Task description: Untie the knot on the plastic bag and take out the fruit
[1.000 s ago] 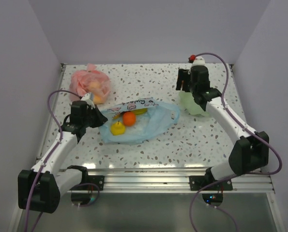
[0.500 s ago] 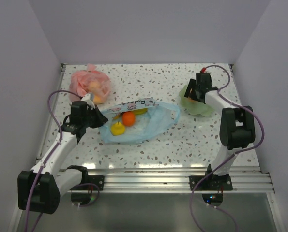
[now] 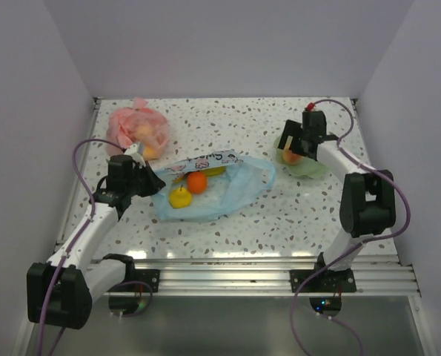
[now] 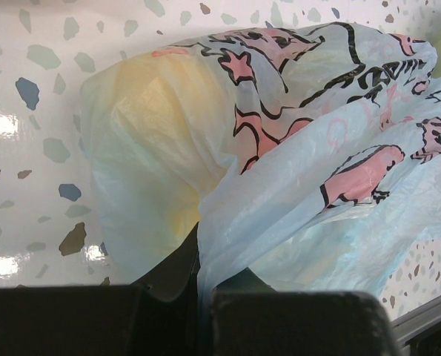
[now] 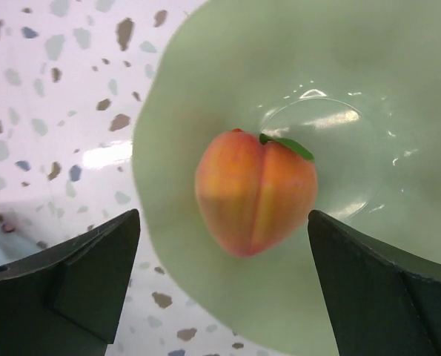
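Note:
The robot's right gripper should keep going toward the yellow fruit (image 3: 180,197) until its fingers close around that fruit, as the left gripper holds the bag's edge (image 3: 167,174) clear of it.
The light-blue plastic bag (image 3: 216,189) lies open in the middle of the table, with an orange fruit (image 3: 198,182) and a yellow fruit (image 3: 180,196) showing in it. My left gripper (image 3: 150,182) is shut on the bag's left edge (image 4: 205,252); the printed film fills the left wrist view. A peach fruit (image 5: 255,190) lies on a pale green plate (image 5: 368,89) at the right. My right gripper (image 3: 290,147) is open just above the peach (image 3: 291,156), one finger on either side, not touching it.
A pink-red bag (image 3: 137,127) holding fruit sits at the back left. The green plate (image 3: 309,167) lies near the right wall. White walls enclose the speckled table (image 3: 235,119) on three sides; a metal rail (image 3: 227,271) runs along the near edge.
My right arm folded back and its gripper dropped over the green plate. The peach now lies free on the plate between open fingers. The left arm and bag have not moved.

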Robot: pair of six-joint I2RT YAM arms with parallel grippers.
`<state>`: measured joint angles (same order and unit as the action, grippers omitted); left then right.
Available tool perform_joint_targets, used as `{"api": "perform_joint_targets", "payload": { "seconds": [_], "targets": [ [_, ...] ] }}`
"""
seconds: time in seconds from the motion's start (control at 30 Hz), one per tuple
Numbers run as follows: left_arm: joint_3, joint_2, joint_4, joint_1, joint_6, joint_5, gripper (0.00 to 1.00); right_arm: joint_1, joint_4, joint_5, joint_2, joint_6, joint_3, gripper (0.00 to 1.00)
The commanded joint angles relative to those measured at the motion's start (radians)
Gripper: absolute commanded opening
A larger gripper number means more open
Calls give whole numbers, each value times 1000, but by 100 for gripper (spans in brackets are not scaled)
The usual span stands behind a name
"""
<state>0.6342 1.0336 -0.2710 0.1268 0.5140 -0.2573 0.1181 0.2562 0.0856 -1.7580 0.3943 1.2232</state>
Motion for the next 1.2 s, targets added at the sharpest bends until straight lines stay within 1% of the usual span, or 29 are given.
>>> {"api": "perform_joint_targets", "payload": {
  "seconds": [0.0, 0.1, 0.2, 0.23, 0.3, 0.33, 0.4, 0.43, 0.5, 0.53, 0.6, 0.63, 0.73, 0.83, 0.97, 1.07, 1.17],
  "targets": [
    [19, -13, 3, 5, 4, -5, 0, 15, 17, -73, 170, -47, 9, 99],
    [21, -20, 0, 4, 9, 6, 0, 60, 41, -122, 256, -110, 41, 99],
    [19, -20, -2, 5, 14, 13, 0, 153, 78, -124, 308, -178, 74, 99],
    [19, -21, -2, 5, 15, 18, 0, 214, 87, -126, 340, -192, 79, 99],
    [19, -23, -4, 4, 17, 23, 0, 273, 86, -154, 365, -204, 81, 99],
    [19, -24, -5, 4, 18, 27, 0, 335, 71, -171, 386, -203, 76, 99],
    [21, -24, -2, 5, 20, 32, 0, 402, 55, -197, 397, -204, 58, 98],
    [22, -23, -2, 4, 21, 35, 0, 467, 35, -226, 403, -204, 52, 98],
    [24, -18, -1, 4, 24, 38, 0, 529, 6, -253, 404, -187, 20, 97],
    [22, -18, 1, 5, 27, 38, 0, 585, -30, -276, 400, -181, 9, 97],
    [24, -14, 4, 5, 29, 38, 0, 639, -55, -290, 374, -179, -13, 96],
    [24, -10, 4, 5, 29, 38, 0, 687, -72, -294, 359, -183, -16, 95],
    [27, -1, 4, 5, 24, 35, 0, 750, -119, -285, 301, -180, -31, 93],
    [28, 3, 3, 5, 24, 33, 0, 782, -172, -296, 232, -175, -34, 91],
    [28, 3, -2, 5, 24, 30, 0, 799, -233, -259, 140, -149, -25, 85],
    [25, 2, -4, 5, 31, 27, 0, 808, -277, -264, 71, -138, -7, 82],
    [21, -3, -4, 5, 38, 26, 0, 822, -307, -276, -1, -140, 25, 82]
  ]
}}
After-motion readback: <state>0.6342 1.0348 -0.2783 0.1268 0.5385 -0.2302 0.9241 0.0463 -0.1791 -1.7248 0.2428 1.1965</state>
